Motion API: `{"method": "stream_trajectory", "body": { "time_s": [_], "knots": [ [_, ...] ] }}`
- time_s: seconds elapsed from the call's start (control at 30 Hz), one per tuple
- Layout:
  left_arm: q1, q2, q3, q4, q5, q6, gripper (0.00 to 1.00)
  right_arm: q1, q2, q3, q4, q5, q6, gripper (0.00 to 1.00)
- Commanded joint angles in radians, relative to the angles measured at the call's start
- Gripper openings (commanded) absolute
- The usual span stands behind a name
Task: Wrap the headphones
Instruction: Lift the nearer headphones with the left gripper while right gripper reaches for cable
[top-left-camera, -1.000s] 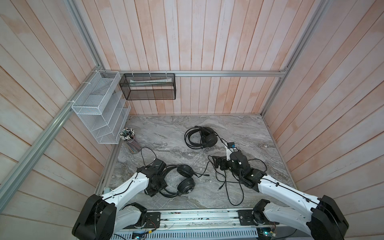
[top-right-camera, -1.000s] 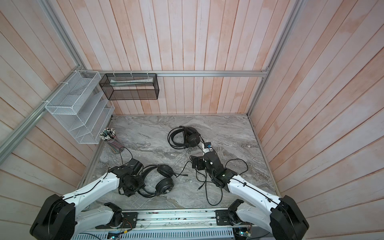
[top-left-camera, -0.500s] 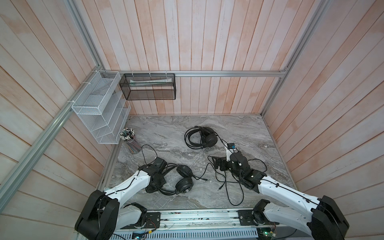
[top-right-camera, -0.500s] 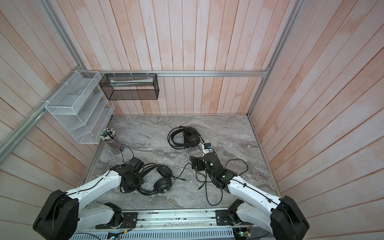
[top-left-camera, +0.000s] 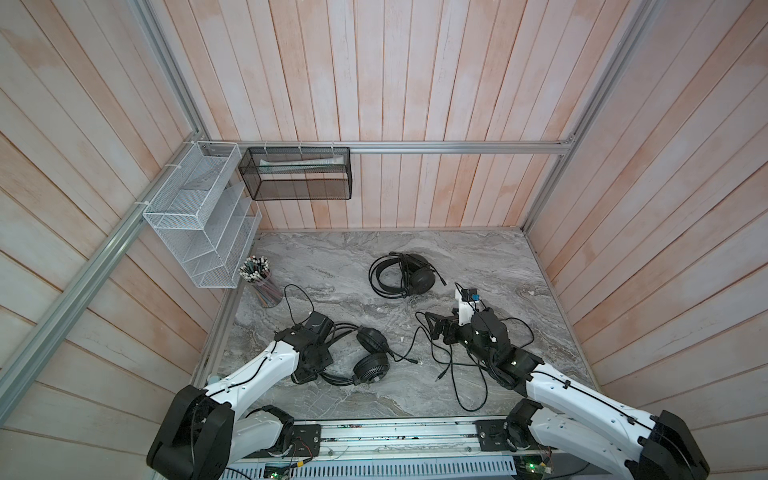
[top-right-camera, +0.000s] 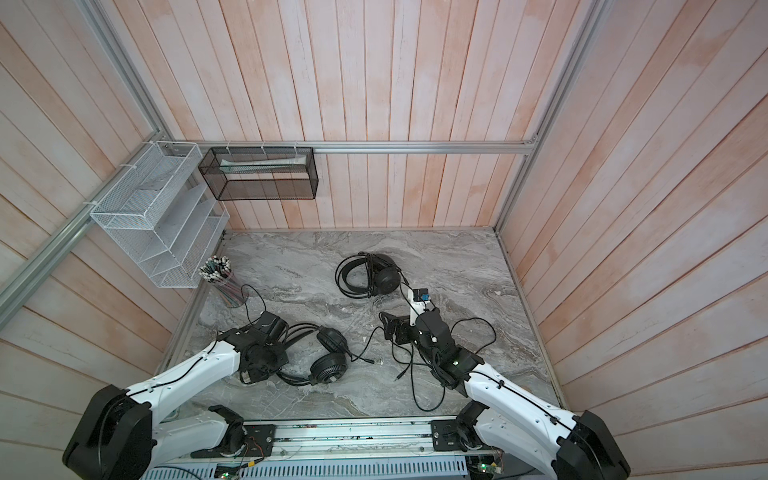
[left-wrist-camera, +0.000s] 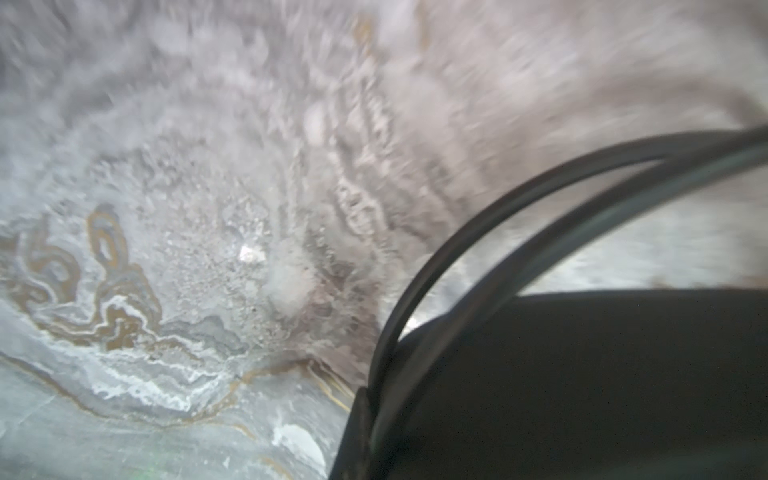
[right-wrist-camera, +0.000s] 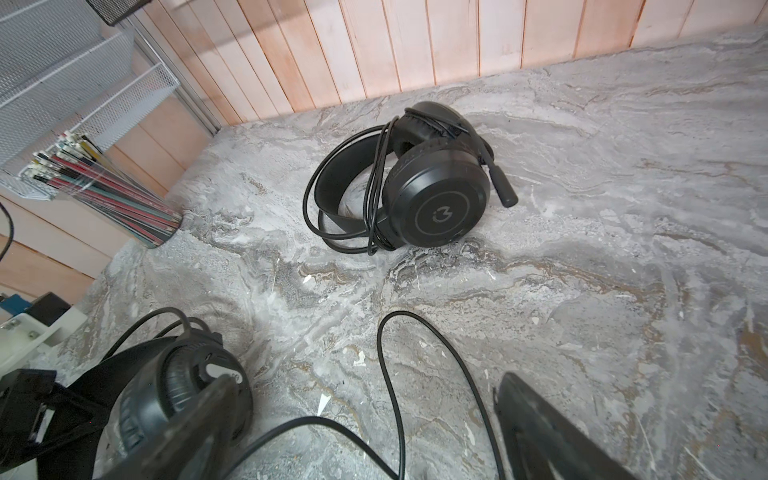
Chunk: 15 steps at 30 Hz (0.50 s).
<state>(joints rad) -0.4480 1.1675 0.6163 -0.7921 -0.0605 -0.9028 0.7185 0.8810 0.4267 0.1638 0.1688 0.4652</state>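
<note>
The cable's slack loop (right-wrist-camera: 402, 313) is below my right gripper, so that gripper should grab the cable (top-left-camera: 392, 352) near the earcup while my left gripper lifts the near headphones.
Two black headphones lie on the marble table. The far headphones (top-left-camera: 402, 274) (top-right-camera: 369, 276) (right-wrist-camera: 419, 187) have their cable wound round the headband. The near headphones (top-left-camera: 372, 353) (top-right-camera: 330, 353) lie at the front left, one earcup (right-wrist-camera: 183, 395) also showing in the right wrist view. My left gripper (top-left-camera: 309, 372) (top-right-camera: 258, 371) (left-wrist-camera: 374, 436) is shut on their double-wire headband (left-wrist-camera: 478, 232). Their loose cable (top-left-camera: 457, 365) (top-right-camera: 411, 374) (right-wrist-camera: 395, 374) sprawls at the front right. My right gripper (top-left-camera: 436, 330) (top-right-camera: 392, 328) (right-wrist-camera: 365, 449) hangs open just above it, with cable strands between the fingers.
A clear cup of pencils (top-left-camera: 259, 278) (right-wrist-camera: 108, 195) stands at the left edge. A white mesh organiser (top-left-camera: 199, 232) and a black mesh basket (top-left-camera: 297, 172) hang on the walls. The arms' metal rail (top-left-camera: 395, 432) runs along the front edge.
My left gripper has shut on the near headphones' headband, and the headset has shifted slightly. The right arm has shifted slightly and stayed open.
</note>
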Motion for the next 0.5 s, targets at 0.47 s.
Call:
{"method": "stream_trajectory", "body": {
  "time_s": [0.47],
  "knots": [
    [0.006, -0.138, 0.328, 0.123, -0.045, 0.290, 0.00, 0.004, -0.401, -0.070, 0.106, -0.268, -0.073, 1.00]
  ]
}}
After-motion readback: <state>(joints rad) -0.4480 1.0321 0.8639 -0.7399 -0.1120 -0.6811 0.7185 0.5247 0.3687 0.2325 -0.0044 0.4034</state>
